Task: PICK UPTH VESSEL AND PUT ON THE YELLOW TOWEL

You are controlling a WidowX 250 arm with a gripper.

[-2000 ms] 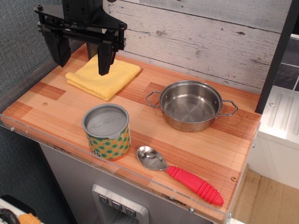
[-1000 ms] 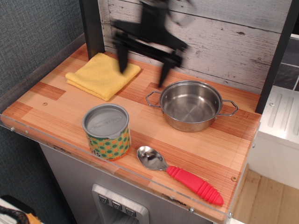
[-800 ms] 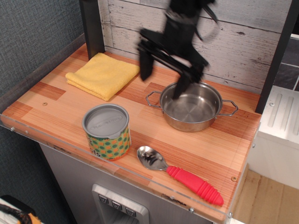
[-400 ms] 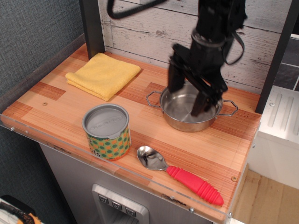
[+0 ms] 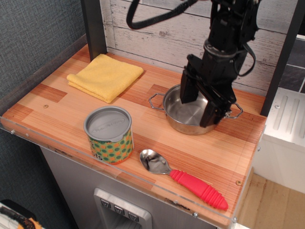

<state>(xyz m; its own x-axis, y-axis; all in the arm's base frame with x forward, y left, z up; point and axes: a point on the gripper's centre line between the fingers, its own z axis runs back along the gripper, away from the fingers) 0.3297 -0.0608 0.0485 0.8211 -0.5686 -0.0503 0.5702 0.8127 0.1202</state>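
Observation:
The wire handle (image 5: pixel 155 101) sticks out stiffly from the pot's side (image 5: pixel 167 110) above the counter. I expect it to keep sticking out when I lift the pot.
The vessel (image 5: pixel 183 117) is a shallow shiny steel pot with two wire handles, standing right of centre on the wooden counter. My black gripper (image 5: pixel 198 109) hangs over it, open, with one finger (image 5: pixel 188 91) over the pot's inside and the other (image 5: pixel 211 116) at its right rim. It holds nothing. The arm hides much of the pot's right half. The yellow towel (image 5: pixel 105 76) lies folded at the back left, well apart from the pot.
A green-orange patterned can with a grey lid (image 5: pixel 109 134) stands at the front left. A spoon with a red handle (image 5: pixel 183 177) lies at the front edge. A plank wall runs behind, with a dark post (image 5: pixel 93 26) at the back left.
My gripper has swept from above the yellow towel rightward across the counter and come down over the pot. The pot, towel, can and spoon have not moved.

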